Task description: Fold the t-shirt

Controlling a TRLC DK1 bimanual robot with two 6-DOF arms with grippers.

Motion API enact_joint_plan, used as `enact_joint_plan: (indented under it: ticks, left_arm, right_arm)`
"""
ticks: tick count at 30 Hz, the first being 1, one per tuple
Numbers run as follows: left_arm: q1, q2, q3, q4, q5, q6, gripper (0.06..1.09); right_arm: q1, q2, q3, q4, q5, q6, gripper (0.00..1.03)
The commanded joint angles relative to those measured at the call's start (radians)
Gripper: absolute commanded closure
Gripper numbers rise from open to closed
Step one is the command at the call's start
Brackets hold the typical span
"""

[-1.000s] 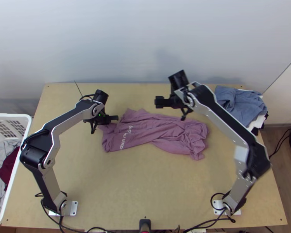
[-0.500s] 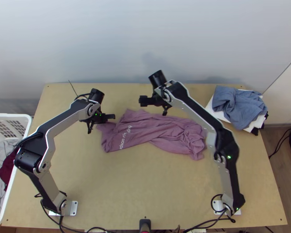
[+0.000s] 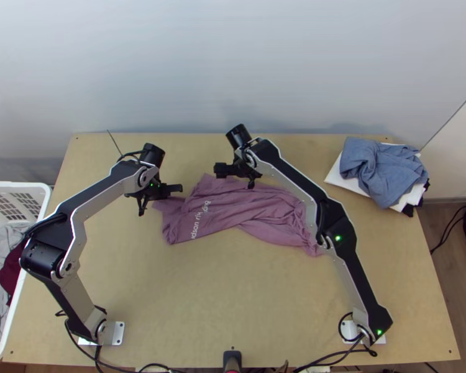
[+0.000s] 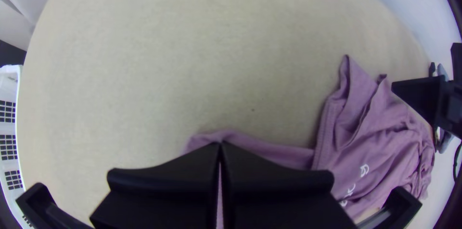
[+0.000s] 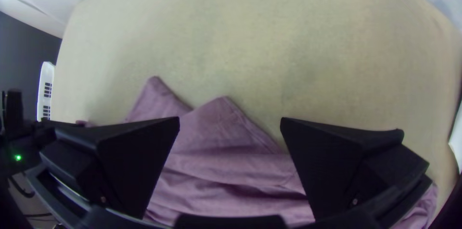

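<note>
I expect the mauve t-shirt (image 3: 199,214) to hang open below its taut edge when I lift and stretch it, because loose lengthwise folds (image 3: 258,207) run along it.
A mauve t-shirt (image 3: 233,208) with white lettering lies bunched in lengthwise folds across the middle of the table. At its left end is my left gripper (image 3: 177,188); in the left wrist view the left gripper (image 4: 220,147) has its fingers together on a part of the shirt (image 4: 269,151). My right gripper (image 3: 219,170) is at the shirt's far edge, near the top centre. In the right wrist view the right gripper (image 5: 230,125) has its fingers wide apart, with a pointed corner of the shirt (image 5: 221,123) between them.
A blue-grey cloth (image 3: 382,168) lies on white and black ones at the table's far right corner. A white laundry basket (image 3: 31,186) with grey and dark red clothes stands left of the table. The right forearm crosses above the shirt's right part.
My right gripper has swept left along the shirt's far edge and then a little nearer. The left gripper has shifted slightly left, and the shirt's left end has moved slightly with it.
</note>
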Motion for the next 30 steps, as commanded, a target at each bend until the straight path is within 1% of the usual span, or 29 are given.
enact_joint_plan:
  ticks: [1, 3, 4, 6, 7, 8, 9, 12, 13, 14, 21, 26, 30]
  left_arm:
    - [0.003, 0.0, -0.014, 0.006, 0.001, -0.003, 1.05]
    - [0.005, -0.002, -0.018, 0.006, 0.001, -0.003, 1.05]
    - [0.006, 0.0, -0.018, 0.006, 0.001, -0.003, 1.05]
    - [0.011, 0.0, -0.018, 0.006, 0.001, -0.003, 1.05]
    - [0.013, 0.0, -0.018, 0.007, 0.001, -0.003, 1.05]
    - [0.016, 0.0, -0.018, 0.007, 0.001, 0.0, 1.05]
    - [0.017, 0.0, -0.018, 0.007, 0.001, 0.0, 1.05]
    - [0.023, 0.0, -0.018, 0.007, 0.001, 0.001, 1.05]
    - [0.026, 0.0, -0.019, 0.007, 0.001, 0.003, 1.05]
    - [0.029, 0.0, -0.019, 0.006, 0.001, 0.003, 1.05]
    - [0.039, -0.022, -0.019, 0.003, 0.001, 0.003, 1.05]
    - [0.071, -0.086, -0.002, 0.003, 0.001, -0.005, 1.05]
    - [0.114, -0.161, 0.048, -0.013, 0.001, -0.005, 1.05]
  right_arm:
    - [-0.002, 0.068, 0.031, 0.05, -0.002, -0.001, 0.06]
    - [0.006, 0.074, 0.034, 0.075, -0.002, 0.001, 0.06]
    - [0.009, 0.077, 0.037, 0.081, -0.002, 0.001, 0.09]
    - [0.017, 0.08, 0.039, 0.096, -0.002, -0.001, 0.15]
    - [0.02, 0.082, 0.039, 0.104, -0.002, -0.001, 0.2]
    - [0.023, 0.082, 0.039, 0.107, -0.002, -0.002, 0.29]
    - [0.024, 0.08, 0.04, 0.113, -0.002, -0.007, 0.4]
    - [0.027, 0.079, 0.04, 0.128, -0.002, -0.03, 0.85]
    - [0.027, 0.077, 0.04, 0.133, -0.002, -0.042, 0.97]
    - [0.027, 0.076, 0.042, 0.131, -0.002, -0.045, 1.0]
    - [0.02, 0.011, 0.04, 0.105, -0.002, -0.027, 1.0]
    - [0.006, -0.105, 0.039, 0.091, 0.02, -0.027, 1.0]
    - [-0.013, -0.222, 0.037, 0.079, 0.06, -0.029, 1.0]
